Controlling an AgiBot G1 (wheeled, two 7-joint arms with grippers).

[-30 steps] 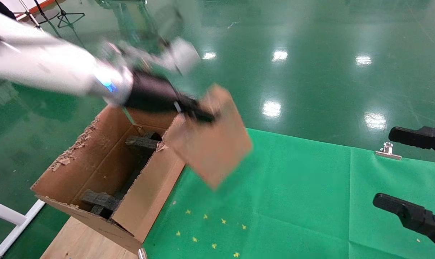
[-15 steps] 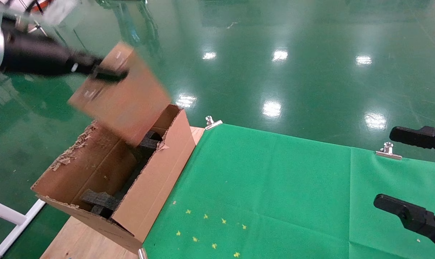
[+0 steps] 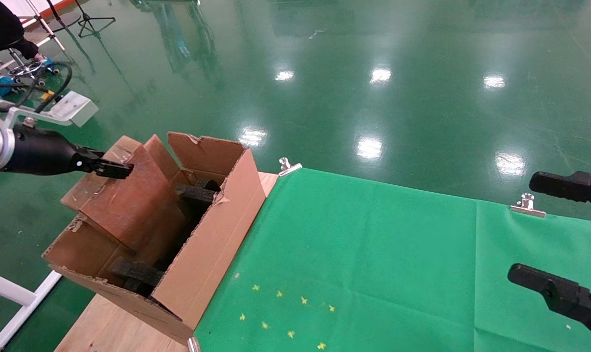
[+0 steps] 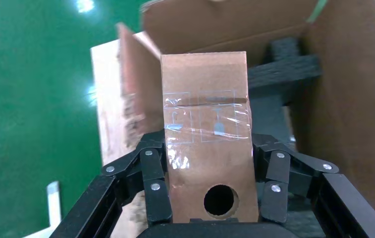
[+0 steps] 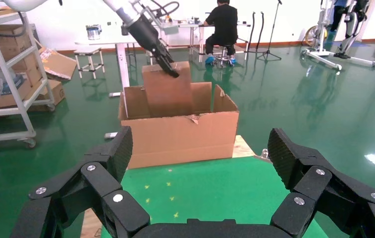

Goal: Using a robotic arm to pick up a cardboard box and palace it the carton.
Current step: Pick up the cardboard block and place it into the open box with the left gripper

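My left gripper has the cardboard box's lower part (image 3: 150,230) in line with the long side inside the carton, so it should keep going down until the box's top gets to the carton's rim (image 3: 77,224).
My left gripper (image 3: 110,169), on the white arm with the silver wrist, is shut on the top end of the cardboard box (image 3: 129,205). The box is brown and taped, and hangs tilted with its lower part inside the carton (image 3: 212,230). In the left wrist view the fingers (image 4: 155,191) clamp both sides of the box (image 4: 207,144), whose round hole faces the camera, above black foam blocks (image 4: 284,64). My right gripper (image 3: 520,227) is open and empty at the right edge, over the green cloth. The right wrist view shows the box (image 5: 168,91) standing in the carton (image 5: 180,136).
The carton stands on a wooden table (image 3: 109,327) at the left end of a green cloth (image 3: 374,254) held by metal clips (image 3: 288,166). Black foam blocks (image 3: 195,193) lie inside it. A white frame (image 3: 11,293) is at lower left. A person (image 5: 222,25) sits far behind.
My left arm swung the box left from beside the carton, lifted it over the carton, then lowered it inside. The right gripper has not moved.
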